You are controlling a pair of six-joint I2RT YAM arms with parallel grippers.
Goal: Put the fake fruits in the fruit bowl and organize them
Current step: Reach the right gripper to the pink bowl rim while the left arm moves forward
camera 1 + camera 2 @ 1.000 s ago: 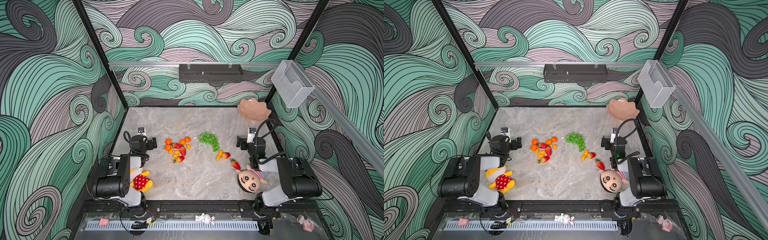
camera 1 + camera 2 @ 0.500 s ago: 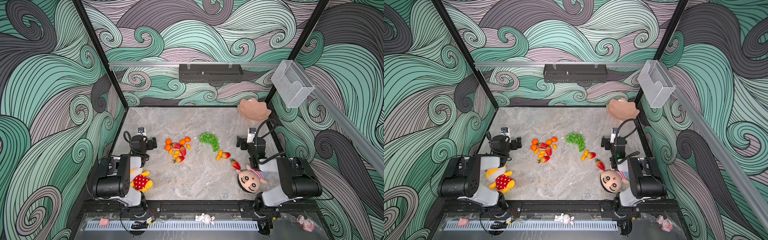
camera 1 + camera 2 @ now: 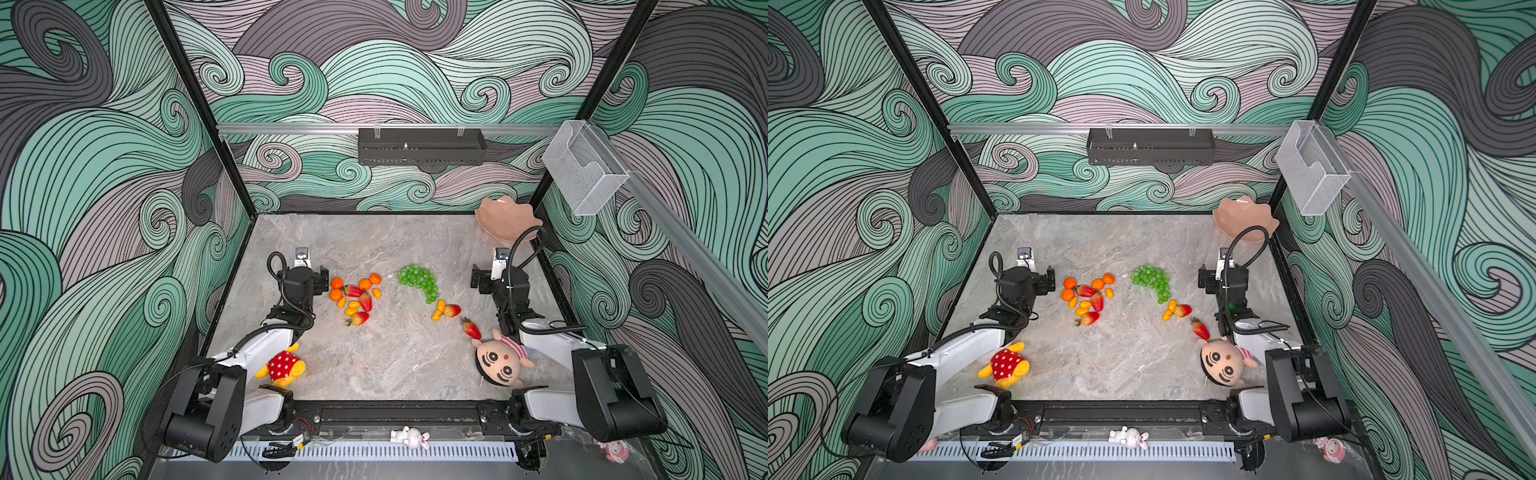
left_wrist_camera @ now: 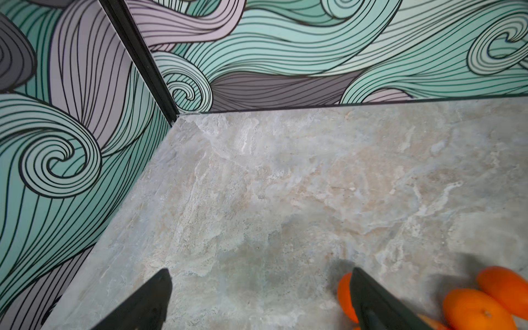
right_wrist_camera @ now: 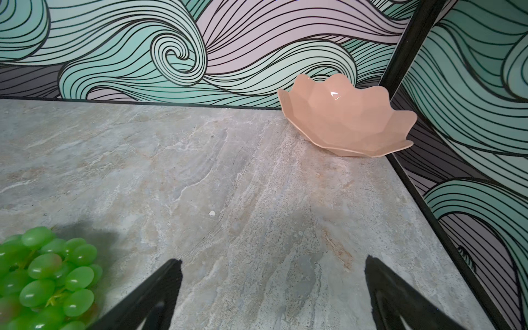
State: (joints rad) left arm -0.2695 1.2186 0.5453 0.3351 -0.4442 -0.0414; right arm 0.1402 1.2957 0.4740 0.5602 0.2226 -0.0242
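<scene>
The pink fruit bowl [image 3: 507, 217] leans in the far corner, away from the tangerines; next my right gripper grabs the fruit bowl's rim [image 3: 479, 219] and moves it behind the grapes.
The pink scalloped fruit bowl [image 3: 507, 220] [image 5: 343, 120] leans tilted in the far right corner. In both top views, fake fruits lie on the marble: a cluster of tangerines [image 3: 336, 283], strawberries [image 3: 365, 301] and kumquats [image 3: 352, 309] left of centre. Right of it are a green grape bunch [image 3: 419, 280] [image 5: 43, 274], a strawberry with kumquats [image 3: 452, 310] and a lone strawberry [image 3: 471, 329]. My left gripper [image 3: 302, 272] [image 4: 260, 274] is open over bare table, one finger just beside a tangerine [image 4: 344, 297]. My right gripper [image 3: 500, 276] [image 5: 273, 260] is open and empty, between the grapes and the right wall.
A yellow plush toy in red polka dots [image 3: 282, 368] lies by the left arm. A round-faced doll [image 3: 500, 363] lies by the right arm. A white wire-mesh box [image 3: 584, 174] hangs on the right rail. A black tray [image 3: 419, 145] hangs on the back wall.
</scene>
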